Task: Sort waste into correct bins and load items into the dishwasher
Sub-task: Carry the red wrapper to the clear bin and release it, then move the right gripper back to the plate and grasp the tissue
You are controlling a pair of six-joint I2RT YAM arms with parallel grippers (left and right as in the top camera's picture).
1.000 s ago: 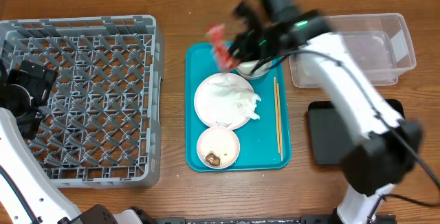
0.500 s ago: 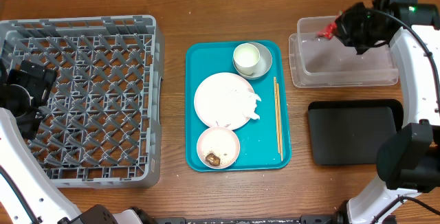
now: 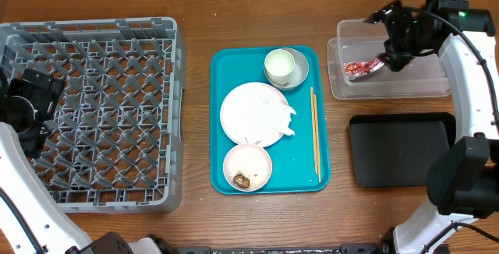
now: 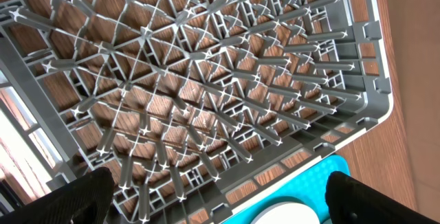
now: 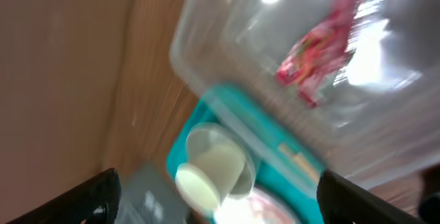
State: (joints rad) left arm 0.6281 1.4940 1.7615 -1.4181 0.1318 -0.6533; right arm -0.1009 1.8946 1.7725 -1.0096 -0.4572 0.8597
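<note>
The white tissue is lying uncovered on top of the white plate (image 3: 248,117). I should keep moving my open right gripper toward the tissue (image 3: 274,118) until its fingers close there.
A red wrapper (image 3: 363,68) lies inside the clear plastic bin (image 3: 390,89) at the back right; the right wrist view shows the wrapper (image 5: 316,52) apart from the fingers. My right gripper (image 3: 395,47) hangs open over that bin with nothing in it. The teal tray (image 3: 300,153) carries a white cup (image 3: 279,65) on a saucer, a white plate (image 3: 253,114), a small bowl (image 3: 247,167) with food scraps and chopsticks (image 3: 315,133). My left gripper (image 3: 43,90) stands open and empty over the grey dishwasher rack (image 3: 101,106).
A black bin (image 3: 401,149) sits in front of the clear one at the right. In the left wrist view the rack (image 4: 206,80) fills the picture, with the teal tray's corner (image 4: 323,176) beyond its wall.
My right gripper carried the red wrapper from above the tray to the clear bin, then opened; the wrapper now lies in the bin. The left arm has not moved.
</note>
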